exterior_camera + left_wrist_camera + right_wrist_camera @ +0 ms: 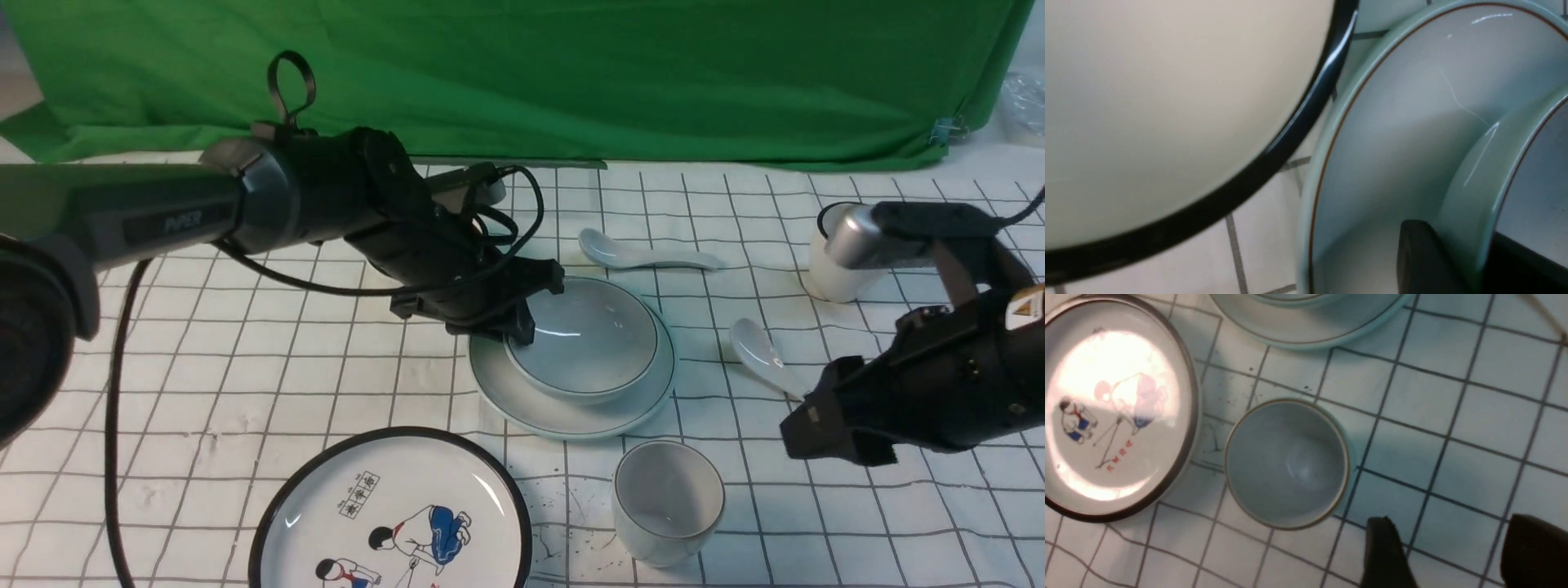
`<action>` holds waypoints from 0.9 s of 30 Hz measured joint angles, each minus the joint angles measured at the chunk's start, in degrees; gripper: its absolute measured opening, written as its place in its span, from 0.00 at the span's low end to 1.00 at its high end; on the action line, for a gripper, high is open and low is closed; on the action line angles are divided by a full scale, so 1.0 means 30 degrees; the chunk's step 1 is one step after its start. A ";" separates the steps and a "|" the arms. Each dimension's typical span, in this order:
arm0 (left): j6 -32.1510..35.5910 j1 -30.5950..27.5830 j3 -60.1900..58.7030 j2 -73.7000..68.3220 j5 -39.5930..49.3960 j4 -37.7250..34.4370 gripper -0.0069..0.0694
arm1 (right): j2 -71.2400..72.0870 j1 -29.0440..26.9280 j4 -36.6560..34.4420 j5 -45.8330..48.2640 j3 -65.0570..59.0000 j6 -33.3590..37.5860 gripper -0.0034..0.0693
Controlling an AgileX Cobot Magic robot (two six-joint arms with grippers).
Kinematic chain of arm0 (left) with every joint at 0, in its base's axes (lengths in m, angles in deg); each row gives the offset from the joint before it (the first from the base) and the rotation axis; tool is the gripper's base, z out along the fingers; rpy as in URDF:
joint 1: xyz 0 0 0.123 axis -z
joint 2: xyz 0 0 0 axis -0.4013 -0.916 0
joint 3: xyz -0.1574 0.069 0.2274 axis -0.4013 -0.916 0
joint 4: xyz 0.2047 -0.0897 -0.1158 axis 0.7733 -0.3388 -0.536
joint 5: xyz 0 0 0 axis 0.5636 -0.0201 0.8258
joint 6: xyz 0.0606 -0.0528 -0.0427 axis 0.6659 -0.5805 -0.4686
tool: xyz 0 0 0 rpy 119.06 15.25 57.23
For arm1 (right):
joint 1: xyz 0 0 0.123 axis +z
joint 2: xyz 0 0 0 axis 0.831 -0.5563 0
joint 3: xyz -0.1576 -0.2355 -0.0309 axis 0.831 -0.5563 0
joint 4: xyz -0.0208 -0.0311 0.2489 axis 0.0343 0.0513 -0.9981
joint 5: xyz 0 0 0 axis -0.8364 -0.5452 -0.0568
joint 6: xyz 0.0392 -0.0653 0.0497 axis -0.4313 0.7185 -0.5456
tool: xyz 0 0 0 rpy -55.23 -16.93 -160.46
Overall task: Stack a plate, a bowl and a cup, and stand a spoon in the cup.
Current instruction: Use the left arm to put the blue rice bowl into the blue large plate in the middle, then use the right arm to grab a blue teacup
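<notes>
My gripper will lower the pale cup (668, 504), and the cup will stand upright in the bowl because it is narrower than the pale bowl's wide opening (584, 334).
The pale bowl (589, 335) sits in the pale plate (571, 412) at the table's middle. My left gripper (522, 327) is shut on the bowl's left rim; in the left wrist view its fingers (1421, 257) straddle the bowl wall (1478, 183) above the plate (1392, 122). The pale cup (668, 500) stands upright in front of the plate and also shows in the right wrist view (1287, 463). My right gripper (816, 433) is open and empty, just right of the cup (1457, 549). Two white spoons lie behind (645, 255) and right (763, 351) of the plate; I cannot tell which is plain.
A black-rimmed plate with cartoon figures (392, 523) lies front left, also in the right wrist view (1114, 412). A black-rimmed white dish (1167, 102) fills much of the left wrist view. A white cup with a black rim (829, 265) stands back right, behind my right wrist.
</notes>
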 joint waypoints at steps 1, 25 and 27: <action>0.0000 0.0000 0.0017 0.0049 0.0000 0.0000 0.36 | -0.0595 0.0000 -0.0286 0.0079 0.0097 0.0188 0.67; -0.0367 -0.0468 -0.0639 1.1022 0.4719 0.5051 0.09 | -0.6248 0.2043 -0.1339 -0.0697 0.2030 0.2197 0.17; -0.0489 -0.0468 -0.1543 1.2098 0.4867 0.5452 0.09 | -0.6042 0.2025 -0.1141 0.0147 0.2924 0.2123 0.17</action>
